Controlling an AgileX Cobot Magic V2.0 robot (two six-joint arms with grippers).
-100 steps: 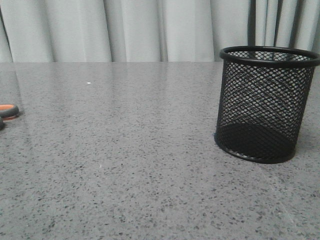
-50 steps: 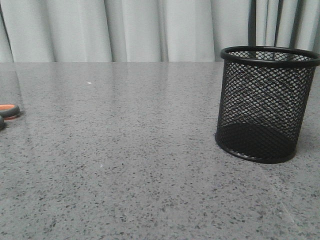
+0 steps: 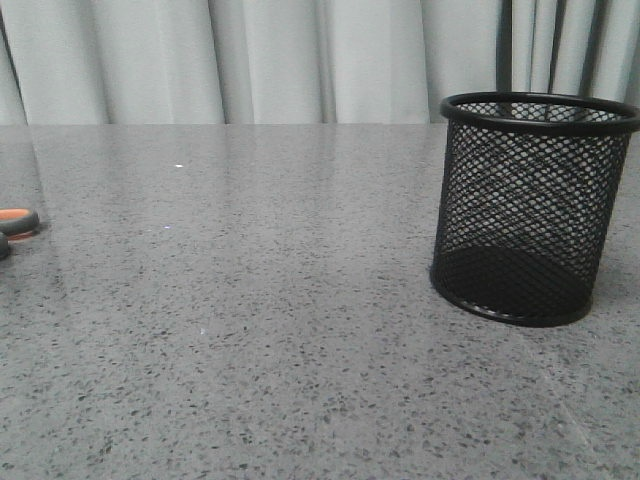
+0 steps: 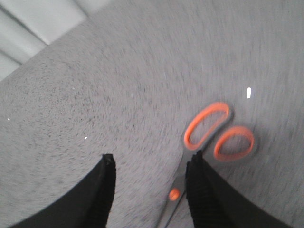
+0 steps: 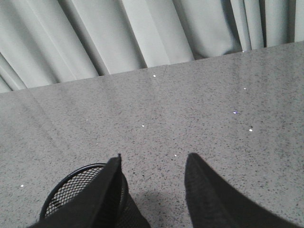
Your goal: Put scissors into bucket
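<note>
The scissors lie at a slant with the orange pivot (image 4: 174, 194) by one finger. Next, I turn my left gripper in line with them to straddle the handles (image 4: 184, 164) just below the loops.
The scissors (image 4: 209, 137) lie flat on the grey table, orange-lined loop handles pointing away from the jaws, orange pivot dot between the fingers. My left gripper (image 4: 151, 159) is open above them, one finger over the blades near the pivot. In the front view only a handle loop (image 3: 15, 222) shows at the far left edge. The bucket (image 3: 530, 205), a black mesh cup, stands upright at the right. My right gripper (image 5: 153, 159) is open and empty, with the bucket's rim (image 5: 61, 190) beside one finger.
The grey speckled table (image 3: 280, 320) stretches between scissors and bucket. Pale curtains (image 3: 250, 60) hang behind the table's far edge.
The front view shows no visible change; scissors handle and bucket stay in place. The left wrist view is motion-blurred.
</note>
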